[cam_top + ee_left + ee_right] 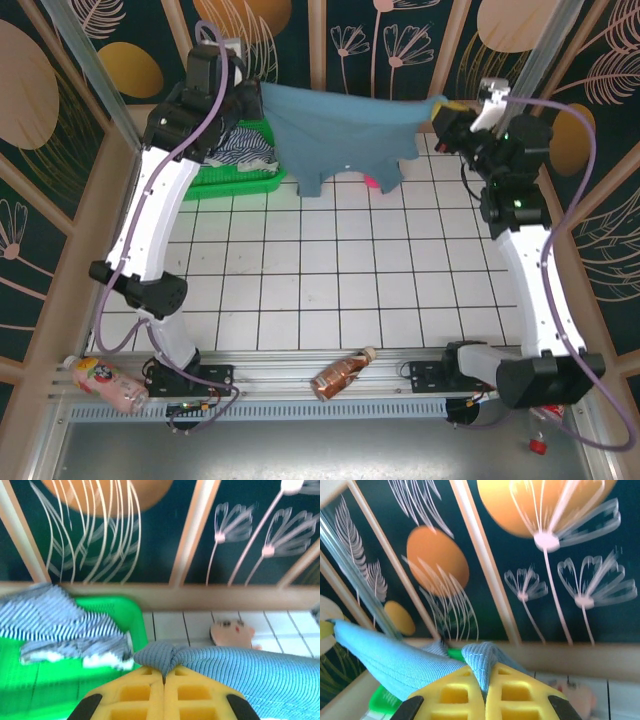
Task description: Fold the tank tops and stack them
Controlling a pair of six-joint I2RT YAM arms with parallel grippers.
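Observation:
Next, I sweep my left gripper across to the near tiles (428, 312) and lay the teal-blue tank top flat, because the top hangs straps-down (312, 180) by the basket and doll.
A teal-blue tank top (345, 130) hangs stretched in the air between both arms at the back of the table. My left gripper (252, 92) is shut on its left end; the pinched ribbed cloth (162, 657) bunches above the yellow fingers (135, 692). My right gripper (447, 105) is shut on the right end, cloth (487, 662) squeezed between its yellow fingers (520, 695). The striped tank top (243, 148) lies crumpled in the green basket (235, 180), also seen in the left wrist view as a striped heap (60, 627) in the green basket (125, 615).
A pink plush doll (232, 632) lies on the tiles behind the hanging top. Bottles lie along the near rail: one at the left (105, 382), a brown one (340, 375) in the middle. The gridded white tabletop (330, 280) stretches between the arms.

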